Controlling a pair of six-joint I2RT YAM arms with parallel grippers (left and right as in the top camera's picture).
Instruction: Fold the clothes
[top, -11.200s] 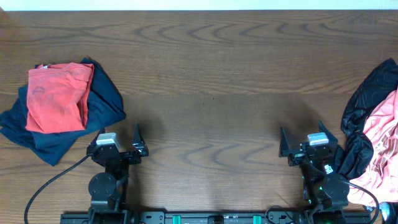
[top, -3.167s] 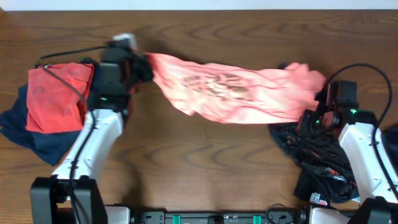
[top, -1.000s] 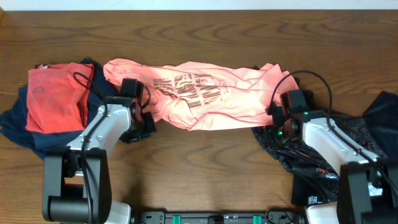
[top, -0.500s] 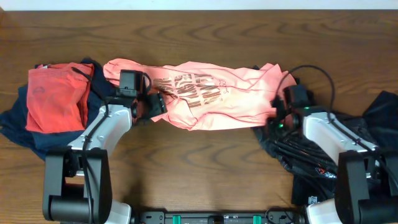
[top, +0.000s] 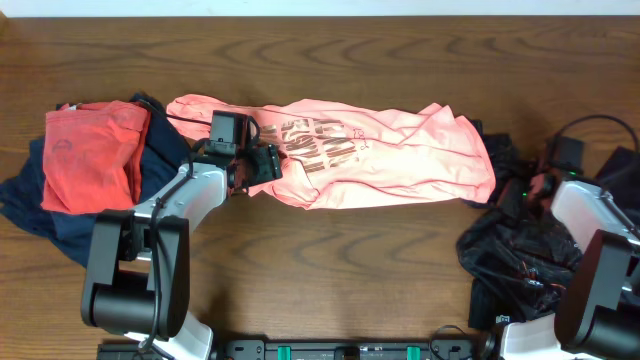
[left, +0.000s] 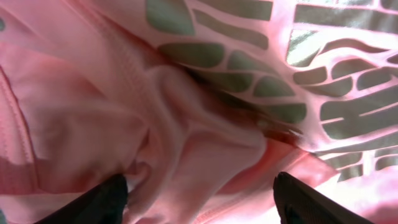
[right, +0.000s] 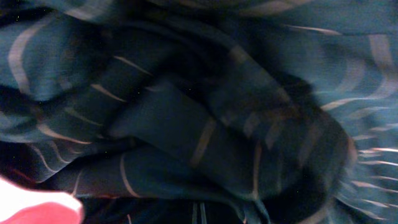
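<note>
I should drag the black patterned garment clear with my right gripper before I take the T-shirt's far corner (top: 441, 113), because that garment reaches under the pink T-shirt's end (top: 489, 150).
The salmon-pink T-shirt (top: 380, 160) lies rumpled across the middle of the table, its brownish-gold lettering (top: 320, 145) facing up. My left gripper (top: 262, 165) rests on its left part. In the left wrist view this gripper (left: 202, 208) is open, its dark fingertips (left: 106, 199) set wide apart over bunched pink cloth (left: 186, 124). My right gripper (top: 512, 192) sits beyond the shirt's right end, above the black patterned garment (right: 205, 118). Its fingers are lost in the dark cloth, shut. A sliver of pink (right: 31, 208) shows at the lower left of the right wrist view.
A red-orange shirt (top: 90, 155) lies folded on a dark navy garment (top: 60, 225) at the far left, close to my left arm. The black patterned garment (top: 520, 260) is heaped at the right, down to the front edge. Bare wooden table (top: 330, 270) shows in front of the pink shirt.
My left gripper is open and has shifted up and right on the shirt's left part. The right arm swung right, off the shirt's end and over the black garment; that end now reaches farther right.
</note>
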